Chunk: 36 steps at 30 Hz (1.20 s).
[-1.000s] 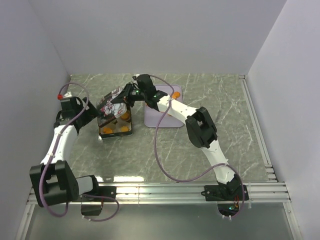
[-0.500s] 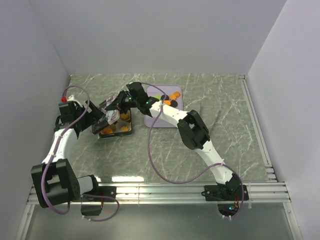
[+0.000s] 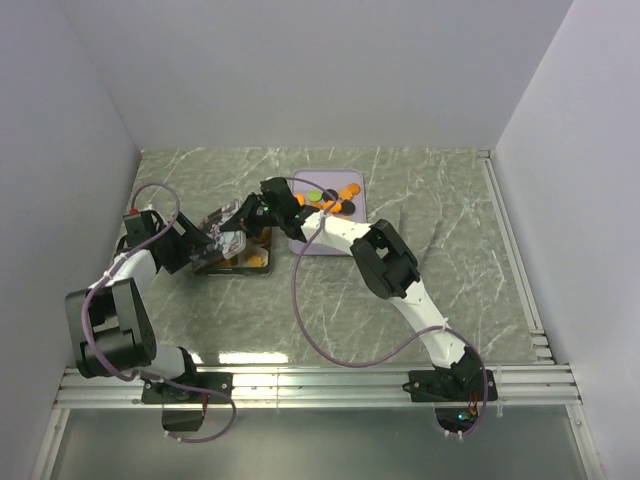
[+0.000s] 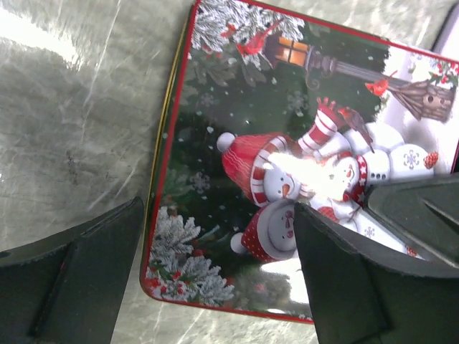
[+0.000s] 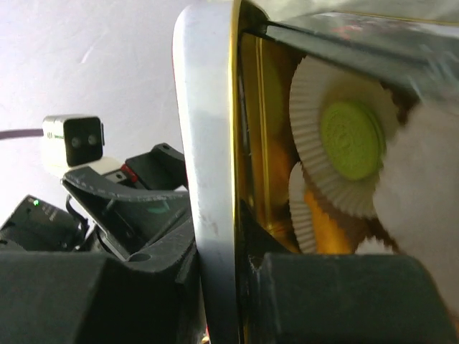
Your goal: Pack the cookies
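Observation:
The lid is too far over toward the robot's left gripper and leaves cookies in the tin (image 3: 256, 259) uncovered, so next the left gripper pushes the lid's edge (image 4: 162, 147) toward the right gripper.
The snowman-printed lid (image 4: 287, 165) is held tilted over the cookie tin (image 3: 236, 262). My right gripper (image 5: 229, 287) is shut on the lid's silver rim (image 5: 208, 179), which it reaches from the far right (image 3: 262, 205). Under the lid, a green cookie (image 5: 351, 140) and an orange cookie (image 5: 326, 226) sit in white paper cups. My left gripper (image 4: 219, 272) is open, with one finger (image 4: 72, 279) off the lid's edge and the other over the print. It stands at the tin's left side (image 3: 200, 248). More cookies (image 3: 322, 197) lie on the purple tray (image 3: 330, 235).
The purple tray sits just right of the tin, under my right arm. The left wall stands close behind my left arm (image 3: 140, 262). Green marble tabletop (image 3: 450, 240) stretches to the right and toward the front.
The right gripper has moved the lid toward the front, but it is still clearly tilted above the tin. The left gripper has moved in and down to the lid's left edge.

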Each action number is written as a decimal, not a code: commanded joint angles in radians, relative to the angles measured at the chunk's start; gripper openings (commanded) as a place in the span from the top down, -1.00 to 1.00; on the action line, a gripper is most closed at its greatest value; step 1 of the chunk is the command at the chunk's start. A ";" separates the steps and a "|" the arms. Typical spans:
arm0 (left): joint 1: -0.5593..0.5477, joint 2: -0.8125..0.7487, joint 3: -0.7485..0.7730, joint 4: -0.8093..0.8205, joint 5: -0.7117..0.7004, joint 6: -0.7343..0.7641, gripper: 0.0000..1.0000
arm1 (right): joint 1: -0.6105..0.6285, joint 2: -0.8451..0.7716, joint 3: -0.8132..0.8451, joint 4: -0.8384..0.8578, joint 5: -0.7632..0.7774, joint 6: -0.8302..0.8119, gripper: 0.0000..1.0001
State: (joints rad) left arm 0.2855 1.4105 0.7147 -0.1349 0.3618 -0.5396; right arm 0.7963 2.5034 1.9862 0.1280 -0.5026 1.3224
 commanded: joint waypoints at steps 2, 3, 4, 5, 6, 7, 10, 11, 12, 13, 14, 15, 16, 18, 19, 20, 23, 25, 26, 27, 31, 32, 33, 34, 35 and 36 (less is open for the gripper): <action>0.003 0.036 0.017 0.050 0.045 -0.003 -0.80 | -0.017 -0.093 -0.056 0.024 0.044 -0.015 1.00; 0.004 0.039 0.012 0.055 0.046 -0.005 -0.79 | -0.022 -0.098 -0.069 0.039 0.042 -0.015 1.00; 0.003 0.041 0.011 0.060 0.045 -0.003 -0.79 | -0.026 -0.110 -0.096 0.048 0.041 -0.009 1.00; 0.003 0.042 0.009 0.063 0.042 -0.003 -0.79 | -0.029 -0.116 -0.113 0.064 0.033 -0.003 1.00; 0.004 0.041 0.009 0.064 0.037 -0.005 -0.79 | -0.032 -0.124 -0.133 0.117 0.029 0.009 1.00; 0.004 0.041 0.011 0.066 0.026 -0.005 -0.79 | -0.040 -0.139 -0.177 0.148 0.024 0.038 1.00; 0.007 0.038 0.009 0.075 0.009 -0.008 -0.83 | -0.054 -0.184 -0.248 0.245 0.012 0.073 1.00; 0.007 0.036 0.008 0.090 0.015 -0.008 -0.85 | -0.058 -0.195 -0.257 0.257 0.006 0.075 1.00; 0.007 0.038 0.002 0.101 0.022 -0.011 -0.86 | -0.063 -0.205 -0.263 0.260 -0.005 0.075 1.00; 0.007 0.038 0.000 0.113 0.031 -0.014 -0.85 | -0.068 -0.227 -0.277 0.257 -0.007 0.064 1.00; 0.007 0.033 -0.006 0.127 0.051 -0.017 -0.85 | -0.074 -0.241 -0.285 0.254 -0.008 0.055 1.00; 0.006 0.028 -0.015 0.170 0.061 -0.025 -0.86 | -0.075 -0.265 -0.305 0.251 -0.008 0.043 1.00; 0.007 0.021 -0.021 0.191 0.072 -0.029 -0.87 | -0.078 -0.274 -0.317 0.252 -0.008 0.038 1.00; 0.004 0.016 -0.034 0.251 0.130 -0.040 -0.89 | -0.086 -0.297 -0.355 0.274 -0.011 0.035 1.00; 0.003 0.019 -0.037 0.265 0.147 -0.043 -0.90 | -0.089 -0.304 -0.369 0.283 -0.011 0.035 1.00; 0.001 0.027 -0.040 0.277 0.175 -0.043 -0.90 | -0.088 -0.310 -0.385 0.291 -0.010 0.038 1.00; -0.008 0.067 -0.037 0.314 0.210 -0.037 -0.90 | -0.091 -0.363 -0.470 0.306 0.009 0.020 1.00; -0.009 0.096 -0.037 0.345 0.230 -0.043 -0.89 | -0.091 -0.382 -0.497 0.300 0.021 0.003 1.00; -0.012 0.103 -0.038 0.356 0.259 -0.054 -0.88 | -0.091 -0.396 -0.518 0.297 0.039 -0.005 1.00; -0.017 0.108 -0.038 0.368 0.269 -0.059 -0.88 | -0.091 -0.400 -0.526 0.294 0.044 -0.009 1.00; -0.061 0.152 -0.006 0.370 0.273 -0.037 -0.89 | -0.089 -0.408 -0.552 0.289 0.070 -0.017 1.00; -0.071 0.166 0.011 0.357 0.275 -0.031 -0.87 | -0.088 -0.406 -0.553 0.289 0.073 -0.017 1.00; -0.083 0.179 0.015 0.357 0.276 -0.026 -0.87 | -0.086 -0.408 -0.558 0.282 0.087 -0.020 1.00; -0.091 0.195 0.017 0.359 0.287 -0.028 -0.86 | -0.083 -0.411 -0.560 0.274 0.094 -0.023 1.00; -0.097 0.199 0.017 0.363 0.292 -0.031 -0.86 | -0.080 -0.413 -0.560 0.265 0.104 -0.029 1.00; -0.109 0.200 0.015 0.371 0.295 -0.034 -0.86 | -0.078 -0.414 -0.560 0.239 0.119 -0.043 1.00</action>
State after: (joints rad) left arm 0.2134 1.5898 0.7155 0.2157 0.6098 -0.5930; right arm 0.7094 2.1433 1.4387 0.3927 -0.4438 1.3296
